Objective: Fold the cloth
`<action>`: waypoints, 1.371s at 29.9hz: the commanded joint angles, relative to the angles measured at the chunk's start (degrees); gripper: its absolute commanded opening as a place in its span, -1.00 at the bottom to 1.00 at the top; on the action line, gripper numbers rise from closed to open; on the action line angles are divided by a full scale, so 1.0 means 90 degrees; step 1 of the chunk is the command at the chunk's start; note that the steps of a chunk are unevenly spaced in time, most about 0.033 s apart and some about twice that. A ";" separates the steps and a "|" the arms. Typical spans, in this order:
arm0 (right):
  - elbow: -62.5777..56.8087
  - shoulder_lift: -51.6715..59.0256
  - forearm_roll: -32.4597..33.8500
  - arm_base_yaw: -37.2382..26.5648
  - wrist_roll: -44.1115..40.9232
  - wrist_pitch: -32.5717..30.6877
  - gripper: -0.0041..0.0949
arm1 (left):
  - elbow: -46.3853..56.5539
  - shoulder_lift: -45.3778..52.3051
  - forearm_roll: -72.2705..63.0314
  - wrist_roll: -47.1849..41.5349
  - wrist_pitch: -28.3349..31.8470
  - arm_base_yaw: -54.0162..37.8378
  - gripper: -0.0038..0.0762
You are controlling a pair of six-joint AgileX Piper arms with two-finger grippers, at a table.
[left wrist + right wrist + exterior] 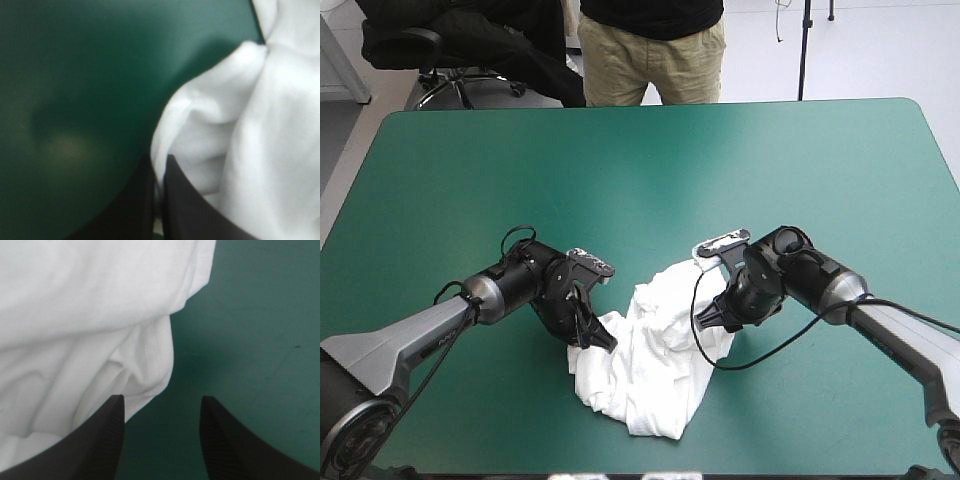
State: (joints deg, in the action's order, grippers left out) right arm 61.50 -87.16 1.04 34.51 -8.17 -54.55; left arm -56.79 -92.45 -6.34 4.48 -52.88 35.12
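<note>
I expect the white T-shirt's middle (648,352) to sag in a heap between my grippers when I lift it, since limp folds (682,332) overlap across the pile of cloth.
The white T-shirt (655,365) lies as a crumpled heap on the teal-green cover, near the table's front edge. My left gripper (603,343) is low at the heap's left edge. In the left wrist view its black fingers (200,215) are all but closed, with a fold of the T-shirt (260,125) pinched between them. My right gripper (712,320) sits at the heap's right edge. In the right wrist view it (162,402) stands open, and a hemmed fold of the T-shirt (100,320) reaches just ahead of one finger (100,440).
The teal-green cover (650,170) stretches wide from the heap to the far edge and to both sides. The table's front edge (770,470) runs close in front of the heap.
</note>
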 commanded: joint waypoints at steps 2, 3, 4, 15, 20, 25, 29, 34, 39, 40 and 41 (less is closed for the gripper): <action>0.0034 -0.0187 0.0006 -0.0009 0.0108 0.0507 -0.03 | 0.0028 0.0042 -0.0474 -0.0052 0.0012 0.0039 -0.95; 0.0034 -0.0292 -0.0005 -0.0009 0.0120 0.0549 -0.03 | 0.0028 0.0042 -0.0474 -0.0052 0.0012 0.0039 -0.95; 0.0034 -0.0379 -0.0003 -0.0009 0.0120 0.0560 -0.03 | 0.0028 0.0042 -0.0474 -0.0052 0.0001 0.0039 -0.95; 0.0034 -0.1014 -0.0405 -0.0131 0.0272 0.0617 -0.74 | 0.0028 0.0042 -0.0448 -0.0052 0.0010 0.0039 -0.95; 0.0046 -0.0857 -0.0191 -0.0131 0.0199 0.0386 -0.95 | 0.0014 0.0156 -0.0061 -0.0373 -0.0022 0.0027 -0.95; 0.0068 -0.0108 0.0484 -0.0142 -0.0441 0.0327 -0.95 | -0.0357 0.0689 0.0866 -0.1016 -0.0303 0.0027 -0.95; 0.0324 0.0713 0.0718 -0.0142 -0.0529 0.0178 -0.95 | -0.0925 0.1159 0.1573 -0.1327 -0.0588 -0.0033 -0.95; 0.0943 0.1690 0.1158 -0.0142 -0.0685 -0.0171 -0.95 | -0.1914 0.1713 0.1744 -0.1345 -0.0968 -0.0547 -0.95; 0.1868 0.2358 0.1855 -0.0142 -0.0721 -0.0439 -0.95 | -0.3215 0.2153 0.1744 -0.1079 -0.1159 -0.1007 -0.95; 0.2051 0.2428 0.1949 -0.0142 -0.0684 -0.0466 -0.95 | -0.3458 0.2200 0.1757 -0.1012 -0.1209 -0.1057 -0.95; 0.2282 0.2499 0.2035 -0.0142 -0.0627 -0.0482 -0.95 | -0.3771 0.2226 0.1757 -0.0954 -0.1240 -0.1095 -0.95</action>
State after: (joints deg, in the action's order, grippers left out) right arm 75.83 -68.12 14.44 33.59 -14.52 -59.92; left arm -83.36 -75.41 7.92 -5.26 -64.83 26.34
